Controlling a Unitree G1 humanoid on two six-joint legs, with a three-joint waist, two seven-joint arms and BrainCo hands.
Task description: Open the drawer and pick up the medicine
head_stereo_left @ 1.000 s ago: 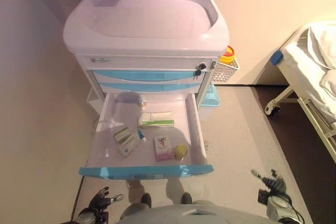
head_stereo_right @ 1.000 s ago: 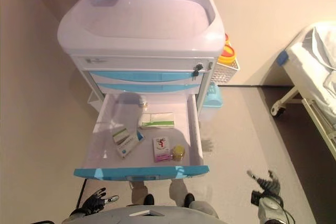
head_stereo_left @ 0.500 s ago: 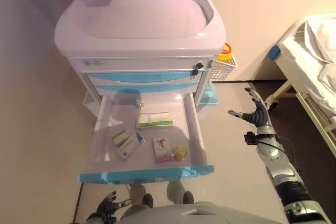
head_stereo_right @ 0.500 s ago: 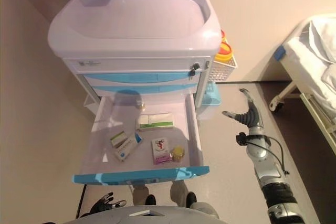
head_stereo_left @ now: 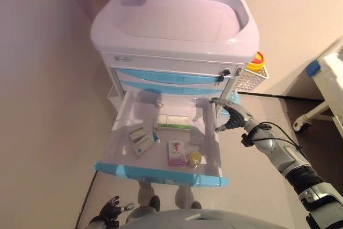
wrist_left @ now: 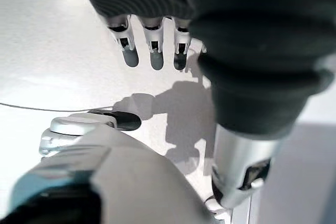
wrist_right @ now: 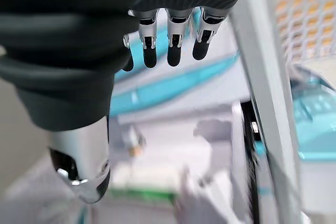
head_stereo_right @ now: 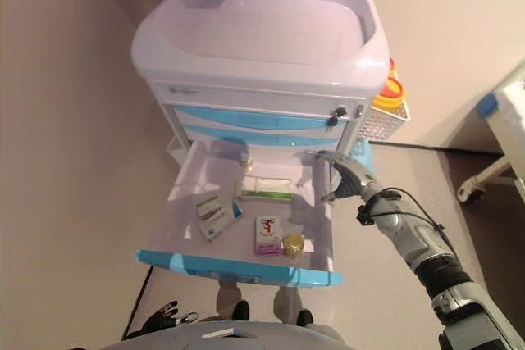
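I expect to see a clear bottle full of yellow capsules when I lift it, as yellow shows [head_stereo_left: 191, 163] below the round top of the small bottle [head_stereo_left: 194, 159].
The white and blue cart's bottom drawer [head_stereo_left: 158, 174] stands pulled open. In it lie a green and white box [head_stereo_left: 172, 122], two small boxes [head_stereo_left: 141, 140], a pink and white box [head_stereo_left: 176, 153], a small yellow bottle [head_stereo_left: 194, 159] and a small vial [head_stereo_left: 157, 102] at the back. My right hand [head_stereo_left: 233, 117] is open, above the drawer's right wall near its back, holding nothing; its straight fingers [wrist_right: 175, 51] show in the right wrist view. My left hand [head_stereo_left: 110, 211] hangs low by the floor, fingers relaxed and empty.
The cart [head_stereo_left: 177, 22] has a white tray top and two shut blue drawers [head_stereo_left: 171, 76]. A white wire basket [head_stereo_left: 250, 78] with a yellow container hangs on its right side. A bed [head_stereo_left: 332, 76] stands at the far right. A wall is on the left.
My right hand has moved left from beside the cart to over the drawer's right wall. The camera has shifted, so the whole scene sits further right. The left hand stays low.
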